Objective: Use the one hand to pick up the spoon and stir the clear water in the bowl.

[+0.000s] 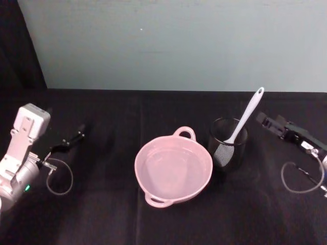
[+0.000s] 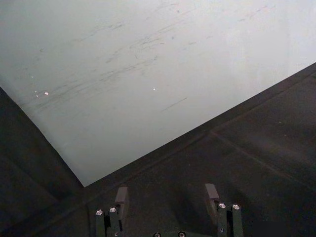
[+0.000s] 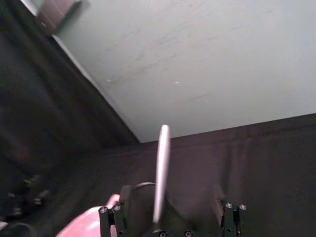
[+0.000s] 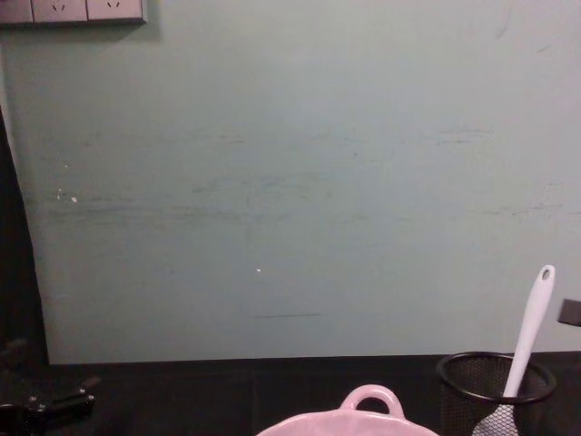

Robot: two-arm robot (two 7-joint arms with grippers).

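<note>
I expect the white spoon [image 4: 528, 332] to slide out freely and leave the mesh cup standing when I lift the spoon, because the mesh cup's rim leaves a wide gap [image 4: 477, 377] around the spoon's handle.
The pale pink bowl [image 1: 173, 171] sits mid-table, with a faint waterline inside and a loop handle at its far rim; its rim [image 4: 354, 423] also shows in the chest view. The white spoon [image 1: 247, 116] stands blade-down in a black mesh cup [image 1: 228, 144] just right of the bowl, its handle leaning up and right. My right gripper [image 1: 263, 119] hovers open just right of the handle tip, not touching it. In its wrist view the spoon [image 3: 160, 170] lines up between the open fingers [image 3: 217, 193]. My left gripper [image 1: 79, 133] rests open at far left.
Black cloth covers the table, and a pale green wall [image 1: 173, 46] stands behind it. Cable loops hang by each wrist, at left [image 1: 60, 177] and at right [image 1: 301, 178]. The cup [image 4: 495, 389] stands close against the bowl's right side.
</note>
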